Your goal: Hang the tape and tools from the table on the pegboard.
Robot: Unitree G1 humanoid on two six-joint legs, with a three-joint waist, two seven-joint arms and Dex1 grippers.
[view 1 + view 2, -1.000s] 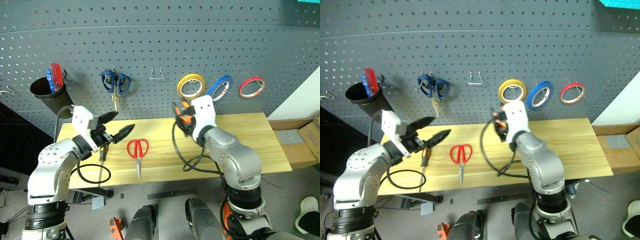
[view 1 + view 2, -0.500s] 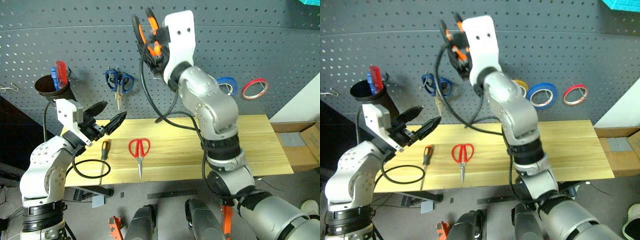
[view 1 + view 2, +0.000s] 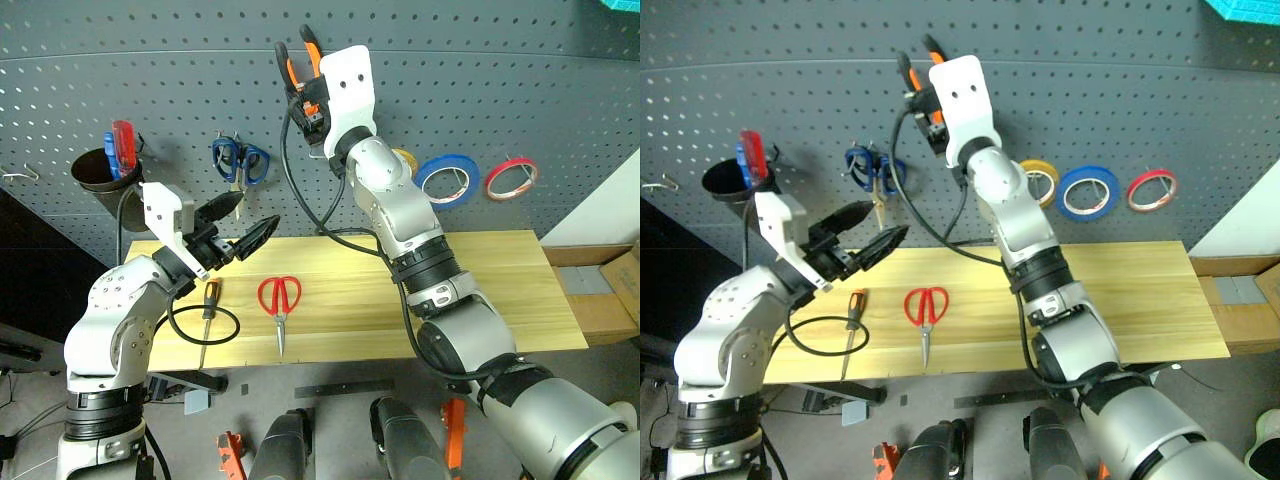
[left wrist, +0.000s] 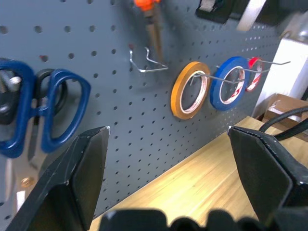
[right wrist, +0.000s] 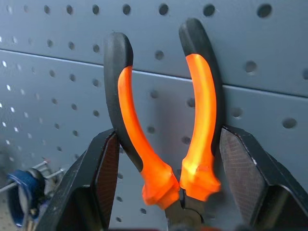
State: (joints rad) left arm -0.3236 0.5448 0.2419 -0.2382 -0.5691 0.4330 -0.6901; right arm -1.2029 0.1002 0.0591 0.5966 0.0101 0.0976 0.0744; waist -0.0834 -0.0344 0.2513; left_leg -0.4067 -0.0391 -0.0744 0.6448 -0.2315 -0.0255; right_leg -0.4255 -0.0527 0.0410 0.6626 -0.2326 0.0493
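My right gripper is holding the pliers with the pliers' nose [image 4: 154, 36] pointing down over the empty wire hook [image 4: 153, 66], so it should keep lowering them until their handles rest on that hook.
My right gripper [image 3: 306, 92] is raised high against the pegboard [image 3: 520, 70] and is shut on the orange-and-black pliers [image 5: 166, 144]. Their handles point up and their nose hangs down by an empty wire hook [image 4: 147, 65]. My left gripper [image 3: 238, 225] hovers open and empty above the left part of the table [image 3: 500, 290]. Red-handled scissors [image 3: 277, 297] lie on the table, with the orange-and-black screwdriver [image 3: 208, 298] to their left. The blue tape [image 3: 447, 178] hangs on a peg.
A yellow roll [image 4: 190, 89] and a red roll [image 3: 507, 174] hang either side of the blue one. Blue scissors [image 3: 238, 160] hang further left, next to a black cup [image 3: 100, 172] holding screwdrivers. The left arm's cable loops in the air over the table. A cardboard box [image 3: 610, 280] sits off its right end.
My right arm rose further from well above the table and carried the pliers to the upper pegboard. My left gripper rose a little and stayed open.
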